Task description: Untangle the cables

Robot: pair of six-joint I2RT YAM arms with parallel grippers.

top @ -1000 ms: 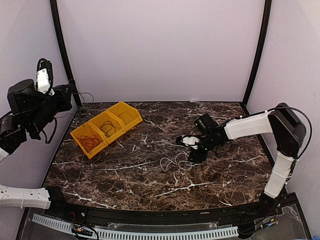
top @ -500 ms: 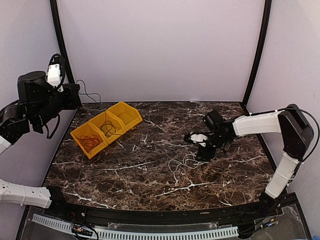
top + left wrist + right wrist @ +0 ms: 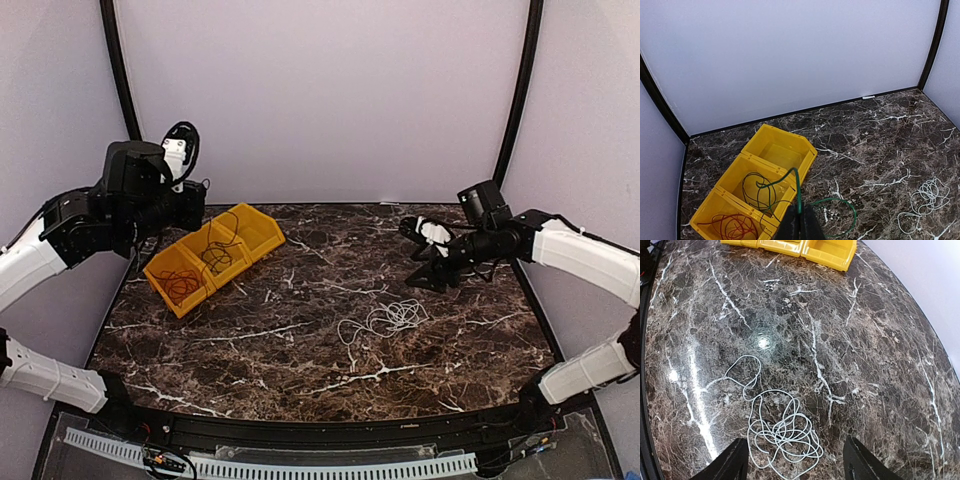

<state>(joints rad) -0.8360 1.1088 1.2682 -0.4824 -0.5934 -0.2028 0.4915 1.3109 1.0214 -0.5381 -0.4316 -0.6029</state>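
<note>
The green cable's loop (image 3: 855, 216) is hanging out past the yellow bin's edge. My left gripper should move the cable farther left and outward over the middle compartment (image 3: 217, 253) before it lowers the cable.
A white cable (image 3: 385, 320) lies in a loose tangle on the marble, also in the right wrist view (image 3: 782, 432) and the left wrist view (image 3: 927, 192). My right gripper (image 3: 425, 258) hovers open above and behind it, jaws wide (image 3: 795, 471), holding nothing. My left gripper (image 3: 800, 220) is shut on a thin green cable (image 3: 799, 190) that arches over the middle compartment of the yellow bin (image 3: 810, 155) and loops above the table. A dark cable (image 3: 752, 192) lies in that compartment. The red-orange cable (image 3: 730, 227) is coiled in the nearest one. The left gripper (image 3: 195, 205) hangs above the bin (image 3: 262, 240).
The three-compartment yellow bin sits at the back left of the table; its farthest compartment (image 3: 777, 152) holds nothing. Black frame posts (image 3: 515, 100) stand at the back corners against white walls. Dark marble (image 3: 300, 360) spreads in front of the white cable.
My right gripper dragged the white cable slightly right, then lifted up and back, leaving it on the table. My left arm swung right over the bin, still holding the green cable.
</note>
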